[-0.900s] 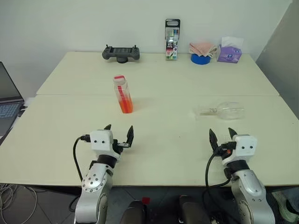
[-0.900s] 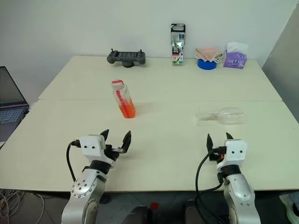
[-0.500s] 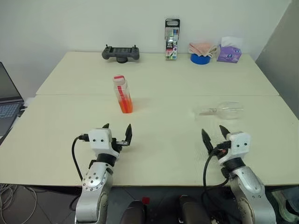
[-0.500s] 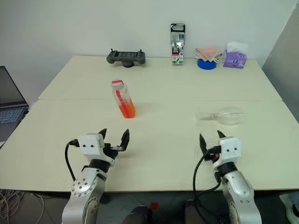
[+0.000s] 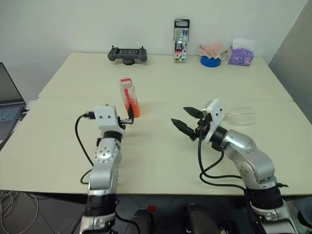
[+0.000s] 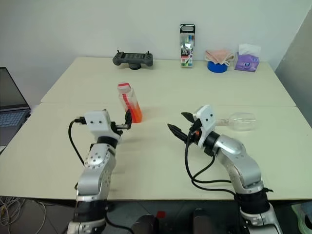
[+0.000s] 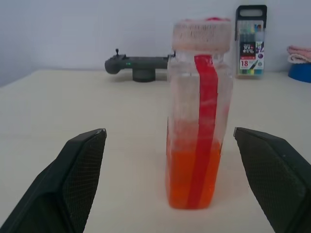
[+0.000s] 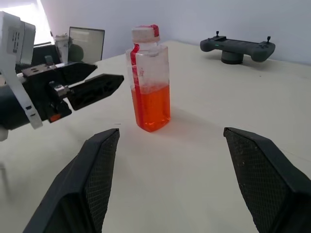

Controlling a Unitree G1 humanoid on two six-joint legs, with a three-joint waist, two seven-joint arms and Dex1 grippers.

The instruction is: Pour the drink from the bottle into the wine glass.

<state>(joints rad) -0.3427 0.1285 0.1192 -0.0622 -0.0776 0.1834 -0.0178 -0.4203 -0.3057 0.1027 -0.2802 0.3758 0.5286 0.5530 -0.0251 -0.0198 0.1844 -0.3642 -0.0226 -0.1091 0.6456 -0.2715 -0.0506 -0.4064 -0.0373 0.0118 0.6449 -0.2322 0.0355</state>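
The upright bottle [image 5: 130, 100] is in line with the open gap of the robot's left gripper, so the gripper should go on reaching forward until its fingers are on both sides of the body [image 5: 128, 92] below the cap.
The bottle [image 5: 128, 97] stands upright on the table, capped, with the orange drink [image 7: 190, 177] filling roughly its lower third. My left gripper [image 5: 127, 118] is open just short of the bottle and faces it; the bottle stands ahead of the fingers [image 7: 82, 165], not between them. My right gripper [image 5: 179, 115] is open too, raised above the table right of the bottle and pointing left toward it, well apart from it. The wine glass [image 5: 240, 116] lies on its side at the right, partly hidden behind my right wrist.
Along the far edge stand a black hand controller [image 5: 126, 54], a tall marker pack [image 5: 180, 34], a blue bowl with a pink cloth [image 5: 210, 54] and a purple tissue pack [image 5: 241, 56]. A laptop [image 5: 7, 105] sits off the table's left side.
Both arms have risen from the near edge and gone forward. The left gripper came up to the bottle; the right swung left and now points at it. Both stayed open.
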